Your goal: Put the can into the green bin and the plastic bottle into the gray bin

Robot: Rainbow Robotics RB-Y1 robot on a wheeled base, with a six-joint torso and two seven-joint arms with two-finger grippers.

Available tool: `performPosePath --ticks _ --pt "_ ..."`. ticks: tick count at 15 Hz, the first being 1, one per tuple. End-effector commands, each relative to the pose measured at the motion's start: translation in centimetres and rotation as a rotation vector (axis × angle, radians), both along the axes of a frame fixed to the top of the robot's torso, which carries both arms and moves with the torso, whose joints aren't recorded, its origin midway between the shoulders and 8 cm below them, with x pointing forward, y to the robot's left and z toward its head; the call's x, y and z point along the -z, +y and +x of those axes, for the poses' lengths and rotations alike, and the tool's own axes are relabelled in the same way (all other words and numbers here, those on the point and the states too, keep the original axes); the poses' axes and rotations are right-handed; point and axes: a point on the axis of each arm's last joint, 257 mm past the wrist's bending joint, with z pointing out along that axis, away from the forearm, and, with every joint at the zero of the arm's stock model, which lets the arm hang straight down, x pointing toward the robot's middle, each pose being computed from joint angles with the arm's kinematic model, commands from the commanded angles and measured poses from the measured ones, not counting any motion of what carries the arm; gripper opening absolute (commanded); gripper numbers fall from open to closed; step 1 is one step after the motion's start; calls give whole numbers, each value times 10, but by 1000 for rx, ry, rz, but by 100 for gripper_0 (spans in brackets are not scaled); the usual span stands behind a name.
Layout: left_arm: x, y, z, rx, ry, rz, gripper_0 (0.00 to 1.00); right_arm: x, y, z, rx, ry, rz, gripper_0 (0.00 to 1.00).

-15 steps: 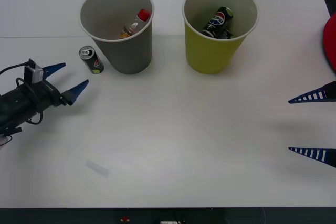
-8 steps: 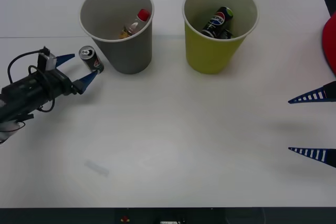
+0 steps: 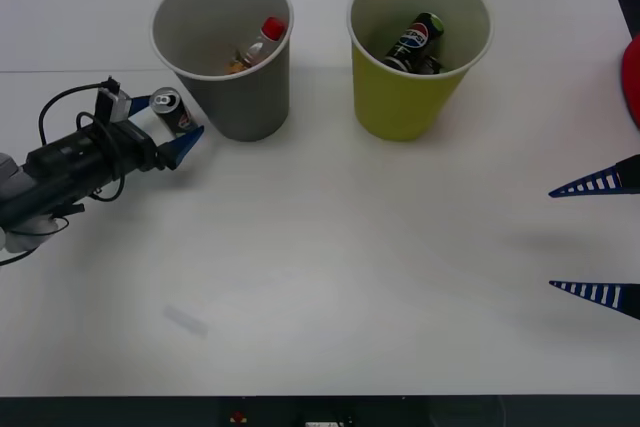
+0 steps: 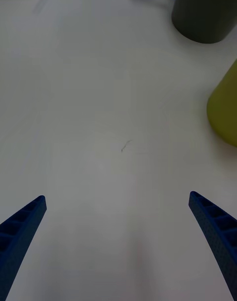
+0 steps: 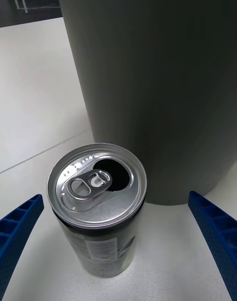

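Observation:
The dark can point(image 3: 413, 43) lies at a slant inside the green bin. So the small black can point(image 3: 173, 111) will fall onto its side when I drop it in.
A small black can point(image 3: 172, 111) point(image 5: 98, 207) with a silver top stands upright on the white table, just left of the gray bin point(image 3: 224, 55) point(image 5: 153, 83). My left gripper point(image 3: 166, 125) point(image 5: 118, 244) is open, with one blue finger on each side of the can and neither touching it. Inside the gray bin lies the plastic bottle point(image 3: 257, 45) with its red cap. The green bin point(image 3: 418, 52) point(image 4: 226, 108) stands to the right and holds a dark can point(image 3: 415, 42). My right gripper point(image 3: 598, 239) point(image 4: 118, 232) is open over bare table at the right edge.
The white table point(image 3: 350, 247) has free room across its middle and front. A red object point(image 3: 631, 72) shows at the right edge. A black cable point(image 3: 65, 107) loops over my left wrist.
My left gripper has advanced to the right and toward the bins, until its open fingers straddle the can. The right arm has not moved.

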Motion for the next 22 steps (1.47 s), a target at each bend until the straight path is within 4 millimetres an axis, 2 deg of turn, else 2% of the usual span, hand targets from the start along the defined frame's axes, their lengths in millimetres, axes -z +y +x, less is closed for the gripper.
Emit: performPosePath --ticks 1,2,3,4,8,13,18,22 --pt "1 0 0 -2 6 -4 99 0 0 0 0 0 0 100" --pt "1 0 0 -2 7 -6 72 0 0 0 0 0 0 100" --pt "1 1 0 -5 9 -7 40 0 0 0 0 0 0 100" --pt "2 3 1 -13 12 -7 2 0 0 0 0 0 0 100" --pt "3 12 9 -60 24 -1 0 0 0 0 0 0 0 100" --pt "2 9 3 -33 26 -16 0 0 0 0 0 0 0 100" --pt "4 10 -19 43 41 -44 0 0 0 0 0 0 0 100" --pt "3 14 -48 139 68 -36 0 0 0 0 0 0 0 100"
